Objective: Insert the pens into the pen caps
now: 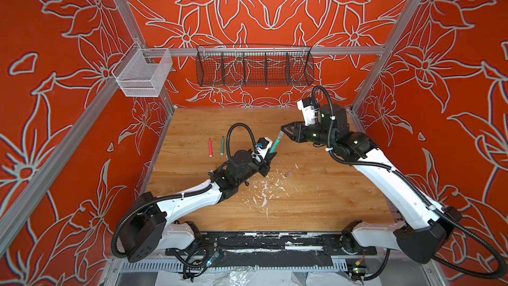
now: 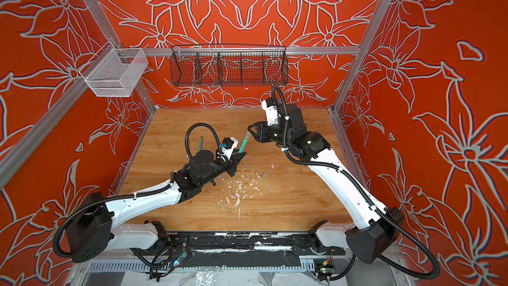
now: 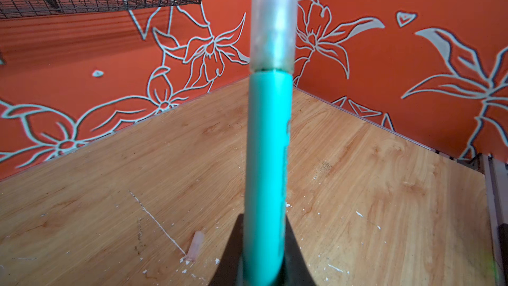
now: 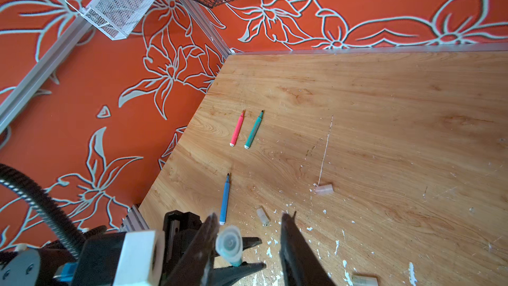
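Observation:
The pen cap (image 4: 229,242) is close to one finger of the robot's open right gripper, so the gripper should back away and then come in with its fingers centred around the cap (image 1: 281,134).
My left gripper (image 1: 270,156) (image 3: 264,221) is shut on a green pen (image 1: 275,146) (image 3: 266,160) that points up and away. A translucent pen cap (image 1: 279,134) (image 3: 275,23) (image 4: 229,243) sits on the pen's upper end. My right gripper (image 1: 284,130) (image 4: 250,215) stands open around that cap, which lies close to one finger with a wide gap to the other. A red-pink pen (image 1: 210,147) (image 4: 237,129) and a second green pen (image 1: 222,145) (image 4: 253,130) lie side by side at the far left. A blue pen (image 4: 224,198) lies under my left arm.
Loose pen caps lie on the wooden table (image 1: 316,202) among white paint flecks: one (image 1: 287,173) (image 4: 323,189) right of centre, another (image 4: 263,215) near the blue pen, a third (image 4: 364,280) nearer. A black wire basket (image 1: 254,66) hangs on the back rail and a white mesh basket (image 1: 143,74) on the left rail.

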